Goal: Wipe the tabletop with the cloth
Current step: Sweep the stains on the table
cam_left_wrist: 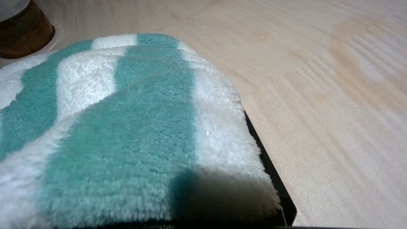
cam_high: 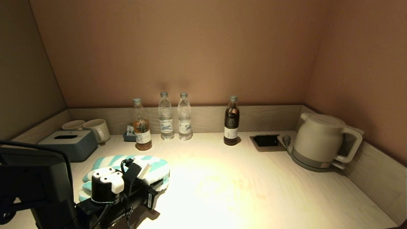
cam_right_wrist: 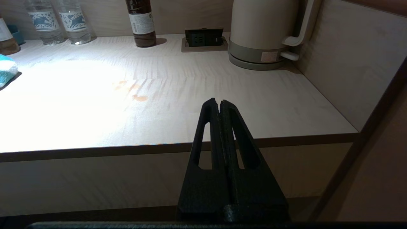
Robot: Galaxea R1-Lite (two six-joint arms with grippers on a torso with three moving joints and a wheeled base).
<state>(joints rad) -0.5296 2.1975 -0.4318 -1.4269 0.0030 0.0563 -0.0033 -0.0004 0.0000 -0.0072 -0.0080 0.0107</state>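
I see that the cloth lies bunched (cam_high: 157, 166) away from the orange-brown stains (cam_high: 215, 187), so my left gripper needs to raise the cloth until it hangs open before taking it there.
The teal-and-white striped cloth (cam_high: 157, 168) lies bunched on the left front of the pale wood tabletop (cam_high: 254, 197). My left gripper (cam_high: 149, 174) reaches into it from the front left. In the left wrist view the cloth (cam_left_wrist: 127, 111) covers the jaws, and one black finger (cam_left_wrist: 270, 178) shows along its edge over the tabletop (cam_left_wrist: 318, 143). Faint orange-brown stains (cam_right_wrist: 140, 97) mark the middle of the tabletop (cam_right_wrist: 270, 95). My right gripper (cam_right_wrist: 219, 101) is shut and empty, raised near the table's front edge; the cloth (cam_right_wrist: 6, 68) shows far to its side.
A grey-blue tissue box (cam_high: 68, 143) and two mugs (cam_high: 98, 128) stand at the back left. Several bottles (cam_high: 166, 116) line the back rim. A black recess (cam_high: 266, 140) and a beige kettle (cam_high: 321, 140) are at the back right.
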